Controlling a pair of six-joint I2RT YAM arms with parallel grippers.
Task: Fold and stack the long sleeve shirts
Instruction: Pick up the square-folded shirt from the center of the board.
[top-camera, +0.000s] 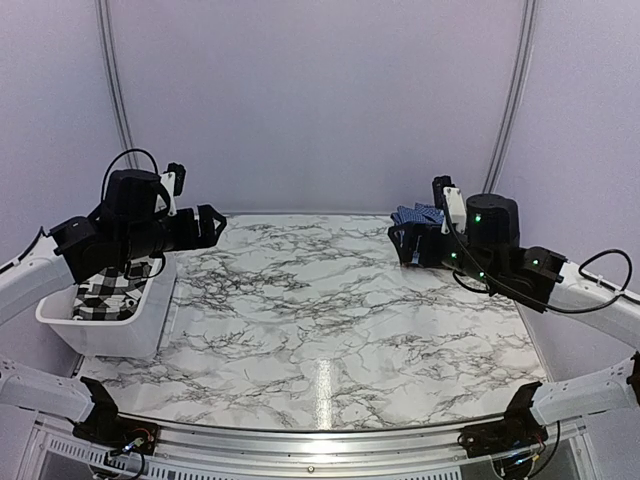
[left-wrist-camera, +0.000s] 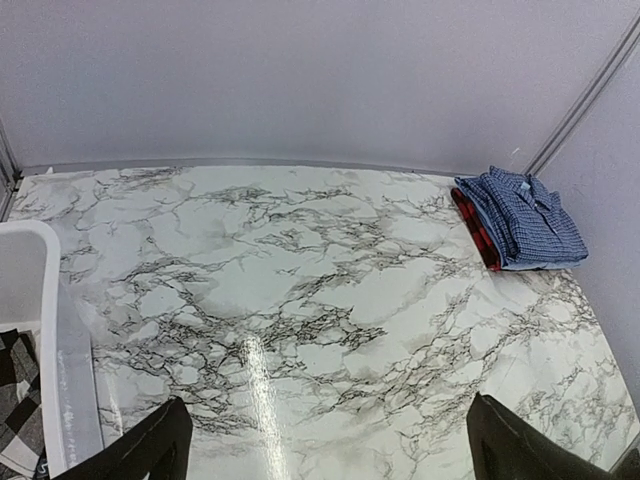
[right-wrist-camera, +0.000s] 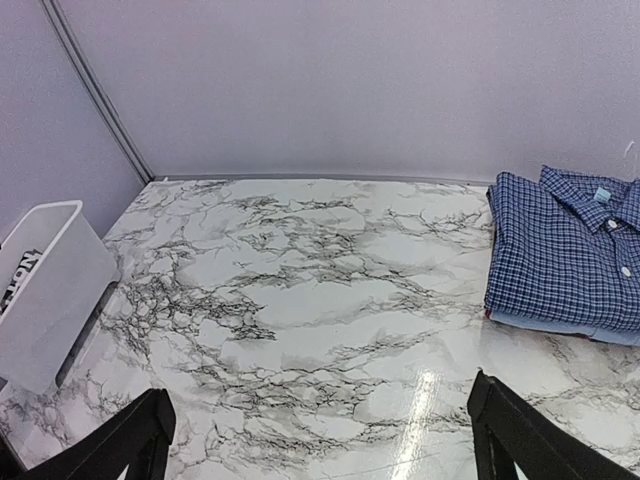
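My left gripper should next go into the white bin with its fingers open and close on the cloth (top-camera: 108, 288), since the buffalo-check shirt (top-camera: 108, 301) lies uncovered there.
The blue fine-checked collared shirt (right-wrist-camera: 565, 250) lies folded at the table's far right corner, on top of a stack; it also shows in the left wrist view (left-wrist-camera: 525, 215) and, partly hidden behind my right arm, in the top view (top-camera: 417, 214). The black-and-white buffalo-check shirt (top-camera: 112, 290) lies crumpled in the white bin (top-camera: 140, 325) at the left; a corner shows in the left wrist view (left-wrist-camera: 18, 395). My left gripper (left-wrist-camera: 325, 450) is open and empty, held above the table beside the bin. My right gripper (right-wrist-camera: 320, 445) is open and empty, held above the table near the folded stack.
A red-and-black checked cloth (left-wrist-camera: 477, 232) lies folded under the blue shirt. The white bin shows at the left in the right wrist view (right-wrist-camera: 45, 290), with lettering visible inside. Grey walls close the marble table (top-camera: 320, 310) at the back and sides.
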